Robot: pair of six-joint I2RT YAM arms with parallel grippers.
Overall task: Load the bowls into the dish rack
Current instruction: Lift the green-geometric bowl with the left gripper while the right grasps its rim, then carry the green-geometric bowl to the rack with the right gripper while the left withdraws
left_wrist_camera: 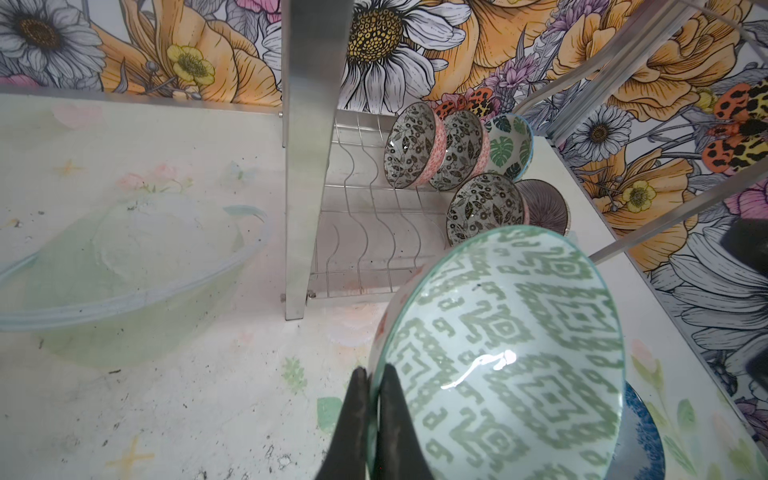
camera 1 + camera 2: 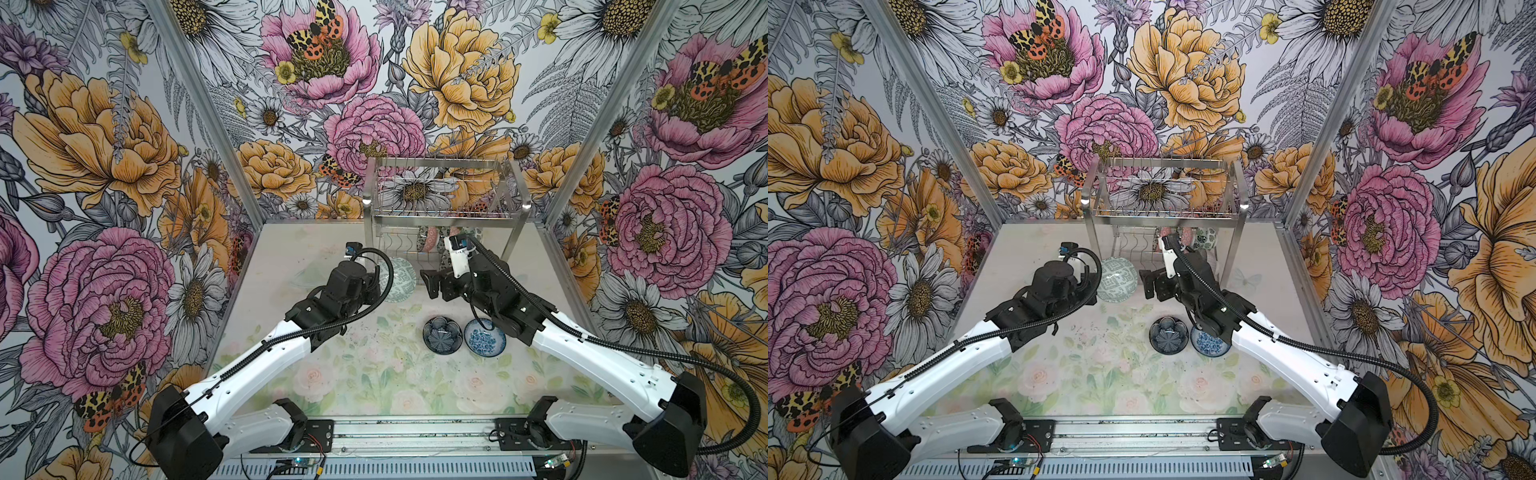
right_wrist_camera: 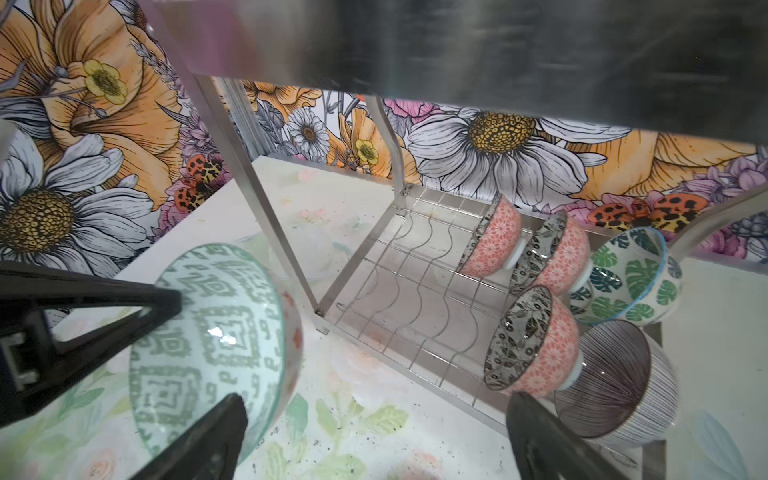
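My left gripper has the rack's front leg (image 2: 368, 230) between it and the lower shelf, so next my right gripper takes over the green geometric bowl by its free rim (image 2: 412, 276).
My left gripper (image 1: 376, 372) is shut on the rim of a tilted bowl with a green geometric pattern (image 1: 507, 353), held just in front of the dish rack (image 2: 442, 212) in both top views (image 2: 1118, 279). My right gripper (image 3: 374, 401) stands open beside that bowl (image 3: 212, 345), facing the dish rack's wavy lower shelf (image 3: 399, 291), with nothing between its fingers. Several bowls stand on edge at the shelf's right end: black-and-white floral ones (image 1: 409, 145), a green leaf one (image 3: 636, 274) and a striped one (image 3: 619, 378). A dark blue bowl (image 2: 442, 334) and a blue floral bowl (image 2: 484, 336) sit on the table.
A faint translucent pale-green bowl shape (image 1: 124, 282) lies on the table left of the rack's front leg (image 1: 311, 166). The rack's upper tier (image 2: 1167, 195) overhangs the lower shelf. Flowered walls close in the table on three sides.
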